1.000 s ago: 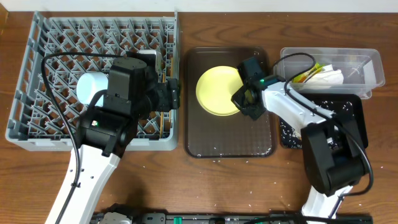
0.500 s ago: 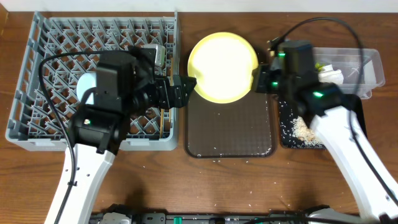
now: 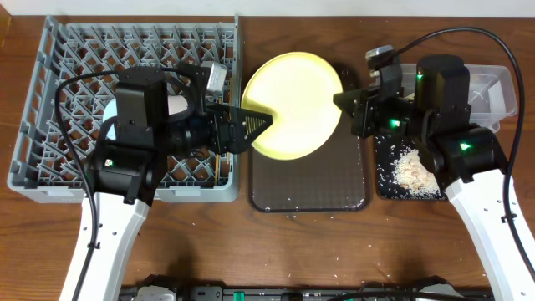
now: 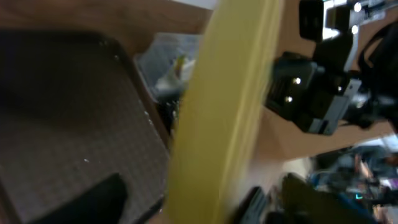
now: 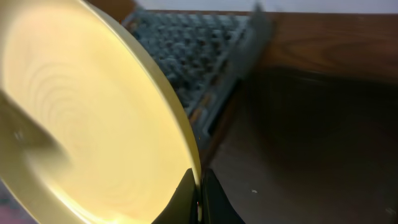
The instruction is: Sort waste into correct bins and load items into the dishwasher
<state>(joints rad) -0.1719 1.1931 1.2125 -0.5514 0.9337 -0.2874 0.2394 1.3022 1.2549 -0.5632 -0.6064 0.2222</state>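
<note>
The yellow plate is held in my right gripper by the rim [image 3: 336, 84] away from the dish rack, so my left gripper should grab the plate's rack-side rim [image 3: 246, 99] and load the plate.
The round yellow plate [image 3: 292, 104] hangs tilted in the air over the far end of the dark-brown serving tray [image 3: 309, 180]. My right gripper [image 3: 343, 104] is shut on its right rim, seen clamped in the right wrist view [image 5: 199, 196]. My left gripper [image 3: 251, 125] is open, its fingers straddling the plate's left rim. In the left wrist view [image 4: 205, 199] the plate [image 4: 230, 93] stands edge-on between the spread jaws. The grey dish rack [image 3: 50, 100] lies at the left, with a light-blue bowl [image 3: 109, 130] and a small white cup [image 3: 213, 77] in it.
The black tray [image 3: 468, 146] at the right holds a pile of white rice [image 3: 411, 171]. The clear tub [image 3: 493, 84] stands behind it, mostly hidden by my right arm. Stray rice grains lie on the serving tray and the table front.
My right gripper has lifted the plate off the serving tray and carried it almost straight up. My left gripper has reached right and now straddles the plate's left rim.
</note>
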